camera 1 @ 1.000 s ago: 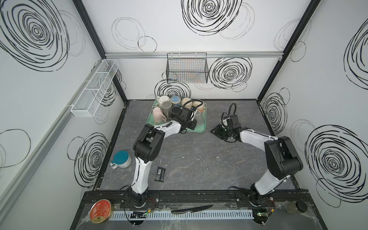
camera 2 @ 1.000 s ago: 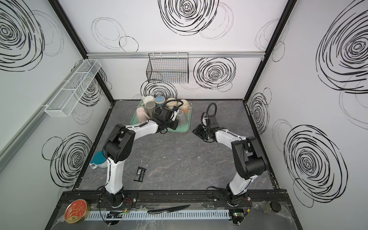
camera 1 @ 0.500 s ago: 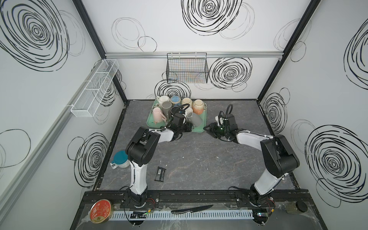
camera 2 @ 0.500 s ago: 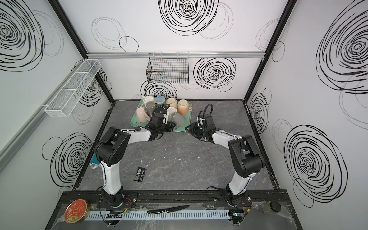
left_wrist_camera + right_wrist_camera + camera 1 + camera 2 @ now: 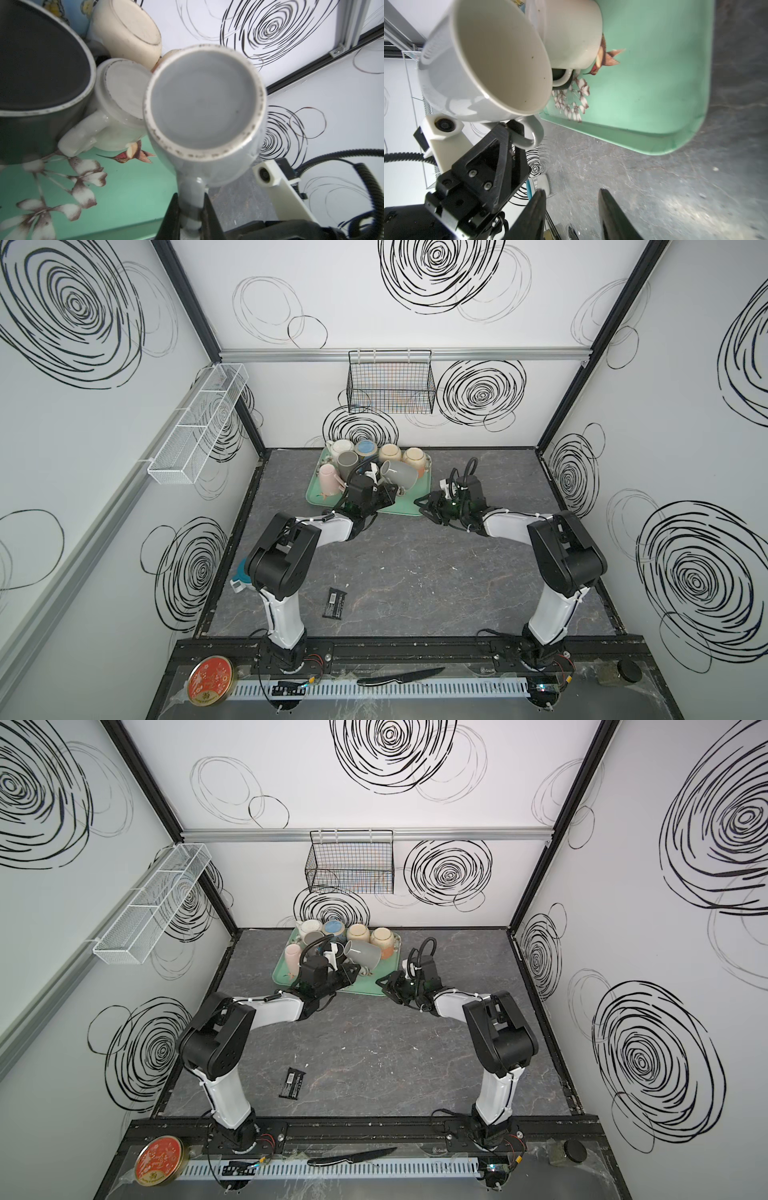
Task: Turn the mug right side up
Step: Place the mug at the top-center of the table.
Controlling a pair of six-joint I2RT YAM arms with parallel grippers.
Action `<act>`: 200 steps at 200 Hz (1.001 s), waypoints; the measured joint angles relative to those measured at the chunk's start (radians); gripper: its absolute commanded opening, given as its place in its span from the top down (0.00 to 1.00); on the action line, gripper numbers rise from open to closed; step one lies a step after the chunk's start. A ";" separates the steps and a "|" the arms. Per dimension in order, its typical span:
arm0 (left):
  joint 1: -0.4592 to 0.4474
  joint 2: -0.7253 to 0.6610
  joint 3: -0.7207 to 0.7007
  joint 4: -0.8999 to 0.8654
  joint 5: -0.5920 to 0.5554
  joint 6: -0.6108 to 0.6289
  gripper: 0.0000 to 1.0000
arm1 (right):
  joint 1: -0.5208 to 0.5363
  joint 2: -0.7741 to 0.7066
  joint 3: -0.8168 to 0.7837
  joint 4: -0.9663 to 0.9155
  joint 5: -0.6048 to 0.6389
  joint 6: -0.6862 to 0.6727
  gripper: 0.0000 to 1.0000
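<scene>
I should keep moving my right gripper toward the handle's free part (image 5: 528, 141) and close it there, as the grey mug's handle (image 5: 536, 127) sticks out past my left gripper's fingers.
The grey mug (image 5: 400, 475) hangs tipped on its side above the near part of the green tray (image 5: 322, 495). My left gripper (image 5: 390, 491) is shut on its handle (image 5: 190, 197). The left wrist view looks at the mug's flat base (image 5: 204, 99). The mouth and pale inside (image 5: 497, 60) face my right gripper (image 5: 571, 193). That gripper (image 5: 424, 506) is open and holds nothing, low over the floor by the tray's near right corner (image 5: 691, 133). Both top views show the mug (image 5: 364, 956) between the two grippers (image 5: 351, 970) (image 5: 385, 986).
Several other mugs (image 5: 365, 454) crowd the tray's back half, most upside down. A teal-lidded cup (image 5: 241, 574) sits at the left floor edge and a black packet (image 5: 335, 603) near the front. A wire basket (image 5: 390, 387) hangs on the back wall.
My left arm drew back from over the tray and tipped the grey mug up onto its side. My right gripper moved left toward the tray's near corner and its jaws spread wider.
</scene>
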 measured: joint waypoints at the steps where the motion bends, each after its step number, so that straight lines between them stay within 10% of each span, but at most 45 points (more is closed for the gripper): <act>1: 0.000 -0.001 0.000 0.001 0.000 -0.001 1.00 | 0.000 0.001 0.001 0.001 0.000 0.001 0.53; 200: -0.008 -0.050 -0.093 0.285 0.037 -0.317 1.00 | 0.007 0.075 0.225 0.111 -0.111 0.075 0.70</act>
